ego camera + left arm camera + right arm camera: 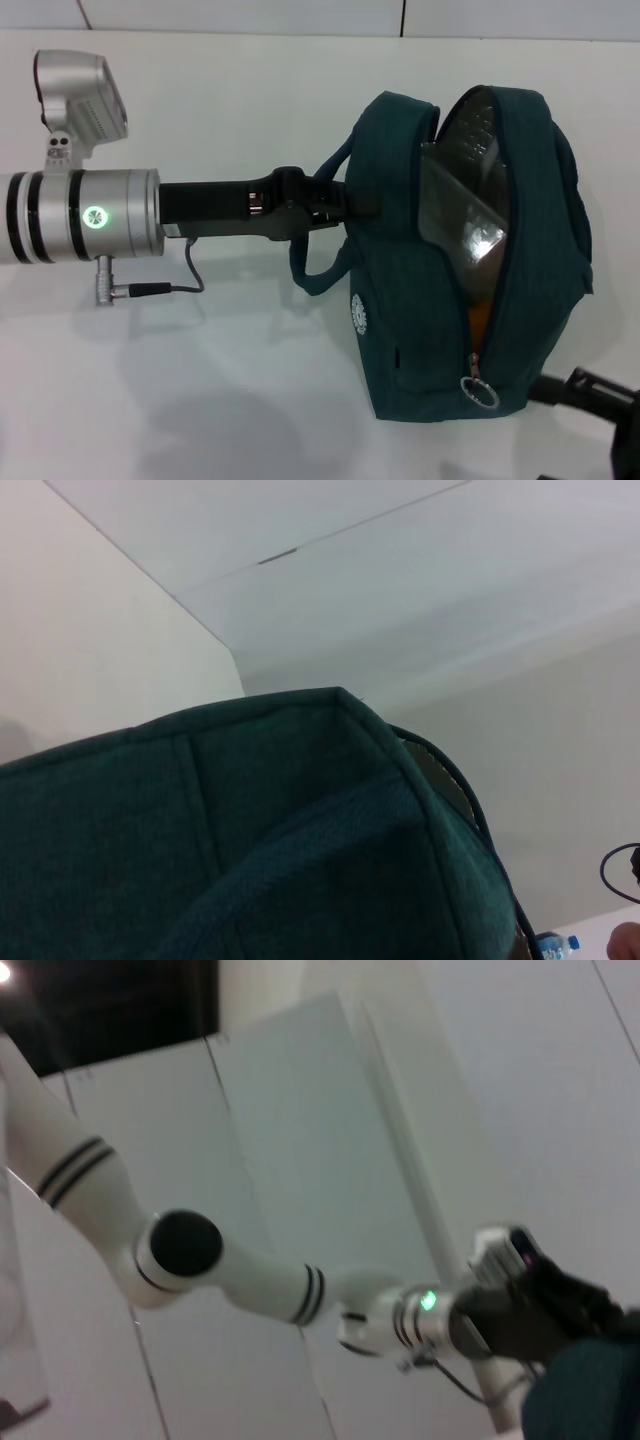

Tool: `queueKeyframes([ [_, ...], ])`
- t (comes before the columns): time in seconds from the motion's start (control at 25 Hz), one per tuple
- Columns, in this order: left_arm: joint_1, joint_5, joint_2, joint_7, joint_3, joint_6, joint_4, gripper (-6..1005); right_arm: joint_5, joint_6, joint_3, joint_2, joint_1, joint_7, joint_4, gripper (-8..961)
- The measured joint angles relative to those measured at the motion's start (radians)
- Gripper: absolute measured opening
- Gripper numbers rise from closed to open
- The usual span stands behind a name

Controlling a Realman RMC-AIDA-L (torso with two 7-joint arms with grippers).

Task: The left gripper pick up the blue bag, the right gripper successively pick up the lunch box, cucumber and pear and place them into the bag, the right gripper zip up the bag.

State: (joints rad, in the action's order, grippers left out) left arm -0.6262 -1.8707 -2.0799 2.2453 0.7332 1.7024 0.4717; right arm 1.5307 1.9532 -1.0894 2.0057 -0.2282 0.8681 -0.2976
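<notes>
I keep moving my right gripper's open fingers in until they close on the ring zipper pull (480,392), as it hangs free at the zip's near end (475,358), facing them.
The blue bag (440,300) stands on the white table, its zip open along the top. My left gripper (335,203) is shut on one of its loop handles. The clear lunch box (465,215) lies inside against the silver lining. An orange patch shows low in the opening. The cucumber is hidden. The ring zipper pull (481,388) hangs at the near end of the zip. My right gripper (585,393) sits low beside the bag's near right corner, its tips showing. The bag fills the lower part of the left wrist view (250,830).
The white table (200,400) spreads under and to the left of the bag. A cable (185,285) loops under the left wrist. The right wrist view shows the left arm (250,1280), the left gripper (545,1310) and a bag corner (590,1395).
</notes>
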Motion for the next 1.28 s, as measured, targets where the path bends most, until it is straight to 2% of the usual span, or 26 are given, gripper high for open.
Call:
queueKeyframes([
  [0.48, -0.003, -0.003, -0.001, -0.002, 0.000, 0.000, -0.009, 37, 0.016, -0.134, -0.003, 0.004, -0.009, -0.046, 0.052, 837],
  [1.28, -0.004, 0.001, -0.003, -0.013, 0.002, 0.000, -0.023, 41, 0.010, -0.208, -0.040, 0.016, -0.069, -0.047, 0.053, 832],
])
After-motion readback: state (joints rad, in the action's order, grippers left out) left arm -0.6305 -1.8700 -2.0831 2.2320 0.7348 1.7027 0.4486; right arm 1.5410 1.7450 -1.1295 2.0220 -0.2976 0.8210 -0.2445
